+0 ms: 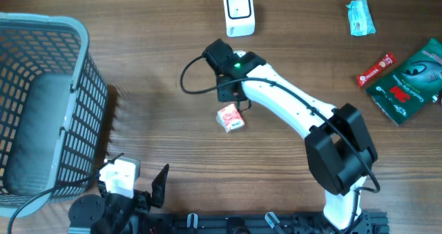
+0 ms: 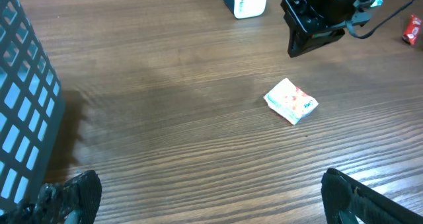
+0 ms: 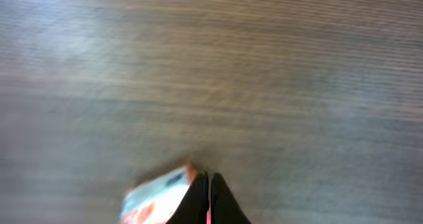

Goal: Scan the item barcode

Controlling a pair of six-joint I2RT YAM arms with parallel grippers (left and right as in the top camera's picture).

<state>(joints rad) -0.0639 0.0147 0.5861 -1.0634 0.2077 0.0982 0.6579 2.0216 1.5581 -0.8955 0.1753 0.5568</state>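
Note:
My right gripper is next to the packet's edge [image 1: 233, 107] with its fingers closed and empty. Next, I move back, open them around the packet [image 1: 230, 118] and take hold of it before I scan it.
The item, a small white and red packet [image 1: 230, 117], lies flat on the wooden table, and the left wrist view shows it [image 2: 291, 100] apart from any finger. My right gripper [image 1: 235, 97] hangs just behind it, shut with nothing between its fingers. In the blurred right wrist view the shut fingertips [image 3: 210, 187] stand right beside the packet's [image 3: 158, 199] edge. The white scanner [image 1: 239, 12] stands at the back, beyond the right gripper [image 2: 310, 42]. My left gripper [image 2: 211, 201] rests open at the table's front left, far from the packet.
A grey mesh basket [image 1: 83, 37] fills the left side of the table. At the far right lie a teal packet [image 1: 359, 16], a red bar [image 1: 375, 70] and a green package [image 1: 407, 82]. A black cable [image 1: 190, 79] loops beside the right wrist.

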